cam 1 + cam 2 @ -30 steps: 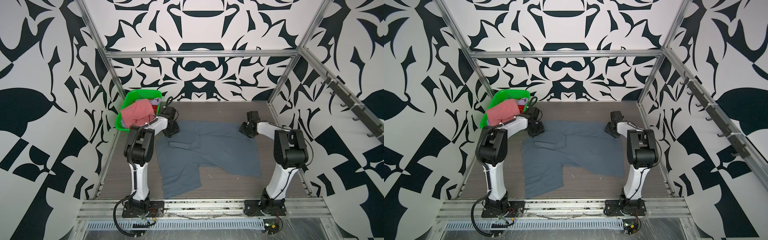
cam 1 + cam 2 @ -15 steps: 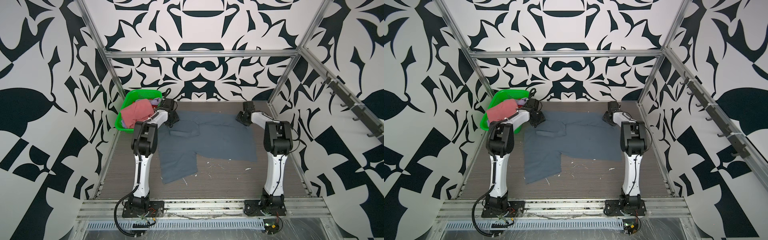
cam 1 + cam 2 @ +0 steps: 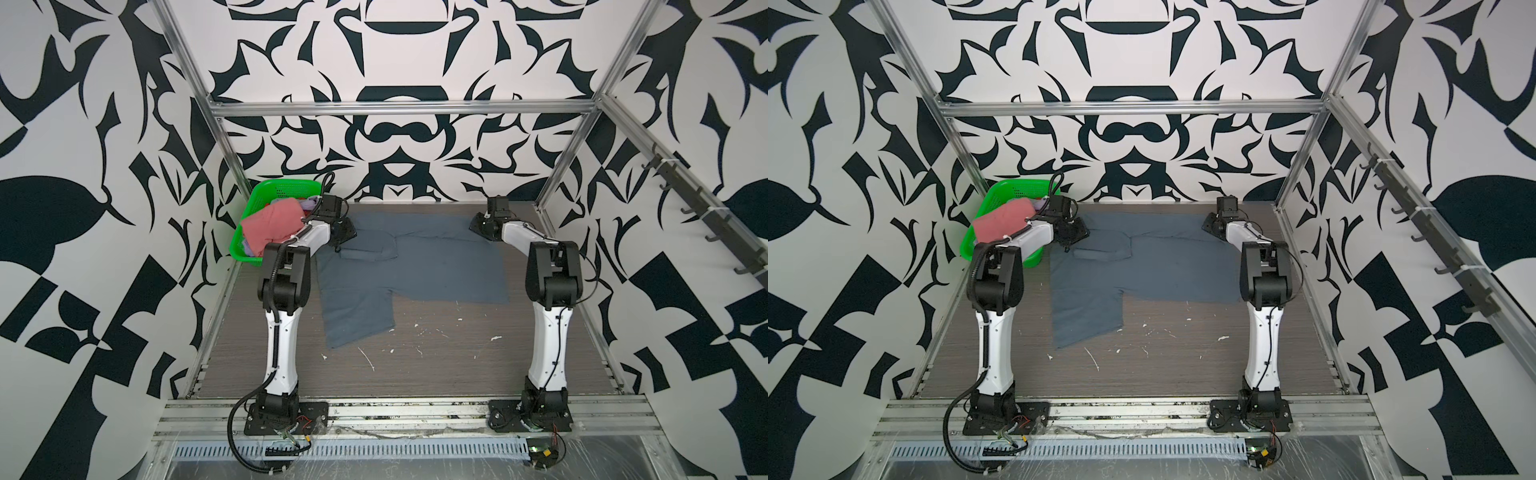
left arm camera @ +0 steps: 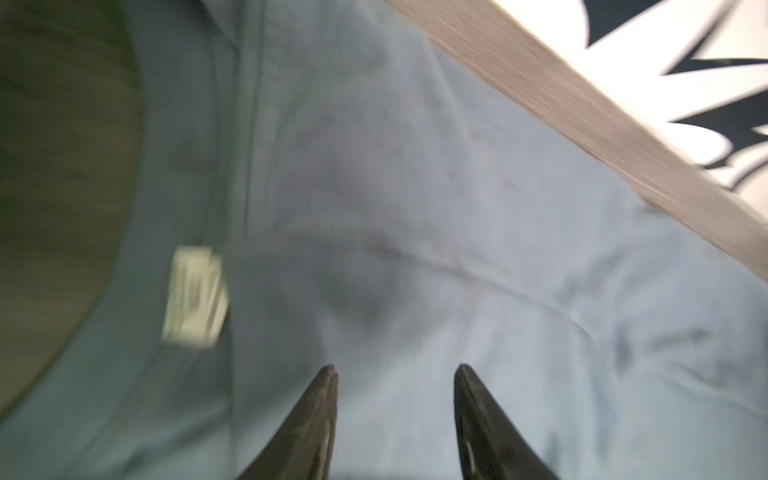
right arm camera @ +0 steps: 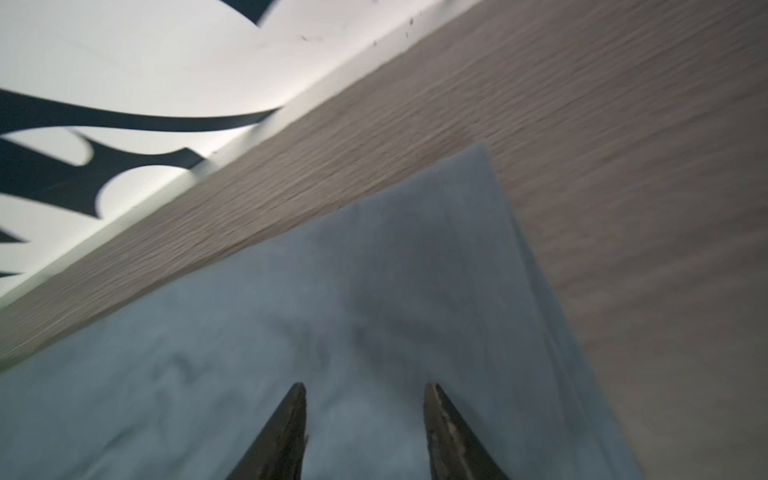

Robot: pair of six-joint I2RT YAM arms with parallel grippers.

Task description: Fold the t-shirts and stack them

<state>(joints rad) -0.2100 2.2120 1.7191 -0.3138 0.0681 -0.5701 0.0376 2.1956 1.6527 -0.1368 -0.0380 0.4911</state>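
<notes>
The t-shirt's far sleeve [image 3: 368,247] is folded in and the near sleeve is flat, so the robot's left gripper should next come back to the near sleeve's front corner [image 3: 330,343] and close there.
A slate blue-grey t-shirt [image 3: 415,266] [image 3: 1142,266] lies spread flat at the back of the table, with one part reaching toward the front left. My left gripper [image 3: 347,237] [image 4: 395,368] hovers over its far left corner, near a white label [image 4: 195,295]. The jaws are open, with only cloth [image 4: 415,208] beneath them. Over the far right corner, my right gripper [image 3: 478,226] [image 5: 365,385] is also open above the cloth [image 5: 332,332] and holds nothing. A salmon pink t-shirt [image 3: 272,226] and a lavender one [image 3: 309,203] are piled in the basket.
The green perforated basket [image 3: 286,193] stands at the back left, right beside my left arm. The patterned back wall [image 3: 395,174] and the aluminium corner posts [image 3: 557,178] are close behind both grippers. White specks [image 3: 370,361] litter the wooden table [image 3: 436,374] in front of the shirt.
Both arms have stretched toward the back wall and drawn the grey shirt back with them. Both grippers' jaws now stand apart over the cloth.
</notes>
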